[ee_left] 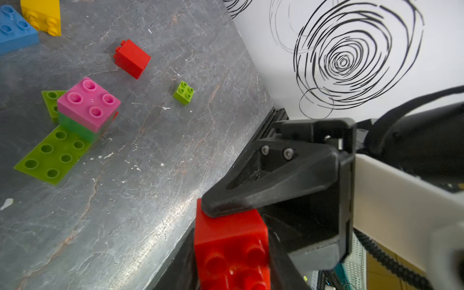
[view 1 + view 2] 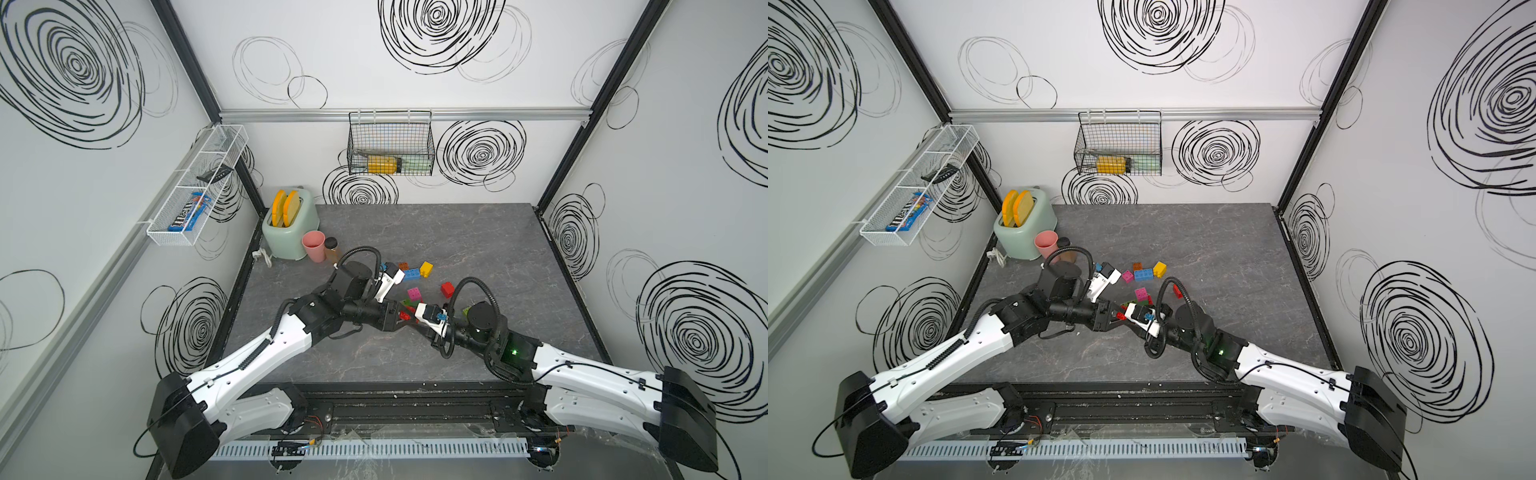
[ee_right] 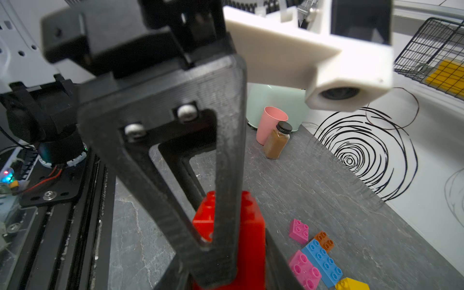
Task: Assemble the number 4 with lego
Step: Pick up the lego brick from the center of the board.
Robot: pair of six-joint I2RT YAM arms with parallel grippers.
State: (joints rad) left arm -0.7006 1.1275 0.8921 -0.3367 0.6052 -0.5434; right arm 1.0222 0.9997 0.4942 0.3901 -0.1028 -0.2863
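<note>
I should open my right gripper and back it away before my left gripper puts the brick down, because both my grippers are holding the same red brick (image 1: 231,229).
Both grippers meet over the middle of the table on one red lego brick (image 2: 403,315). My left gripper (image 1: 231,271) is shut on the red brick (image 1: 231,251), its jaws against the brick's sides. My right gripper (image 3: 226,276) is shut on the same red lego (image 3: 251,238) from the opposite side, and one of its fingers (image 1: 263,190) presses on the brick. Loose lego lies beyond: a pink brick (image 1: 88,103) stacked on green on a lime plate (image 1: 50,155), a small lime brick (image 1: 183,92), a red brick (image 2: 447,289), a blue one (image 2: 411,274) and a yellow one (image 2: 426,269).
At the back left of the table stand a mint toaster (image 2: 289,232), a pink cup (image 2: 313,246) and a spice jar (image 2: 331,248). A black wire basket (image 2: 390,145) hangs on the back wall and a white rack (image 2: 195,187) on the left wall.
</note>
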